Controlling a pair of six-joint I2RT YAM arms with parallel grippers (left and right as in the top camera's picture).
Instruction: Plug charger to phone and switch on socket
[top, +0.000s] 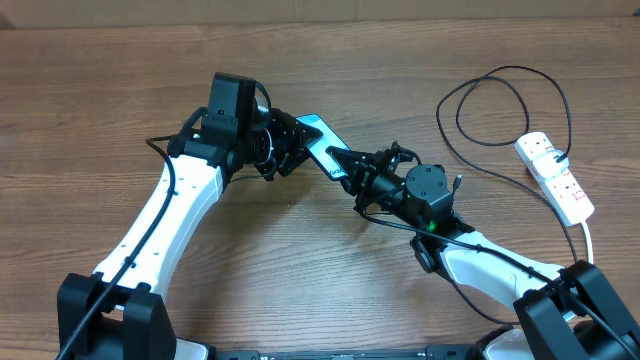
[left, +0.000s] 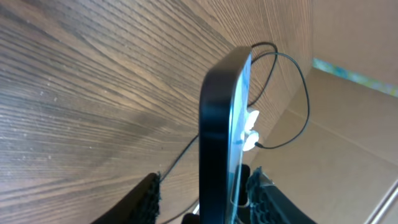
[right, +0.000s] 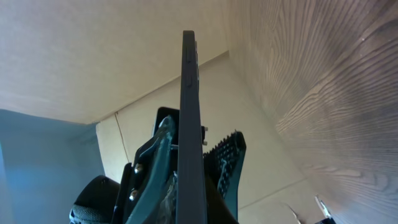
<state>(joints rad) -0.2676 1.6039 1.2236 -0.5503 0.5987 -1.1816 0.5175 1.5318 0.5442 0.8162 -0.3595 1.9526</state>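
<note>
My left gripper is only shallowly on one long side (top: 309, 121) of the phone, so it should move deeper over the phone's screen (top: 325, 144) and close before my right gripper lets go of the phone's other long side.
The phone (top: 322, 143) is lifted off the table, its light blue screen showing between the two arms. My right gripper (top: 349, 173) is shut on one of its long sides; in the right wrist view the phone (right: 191, 106) stands edge-on out of that gripper (right: 194, 152). My left gripper (top: 294, 150) is open around the other long side. Seen from the left wrist, the phone (left: 222, 130) stands between the fingers of that gripper (left: 204, 180), the left pad clearly apart from it. The black charger (top: 500, 95) loops at the right and runs to the white socket (top: 556, 176). Its plug tip shows just right of my right gripper.
The socket's thick white cord (top: 590, 240) runs toward the front right edge. A cardboard wall (left: 348, 124) borders the far side of the wooden table (top: 120, 90). The charger loop (left: 305, 93) also shows behind the phone.
</note>
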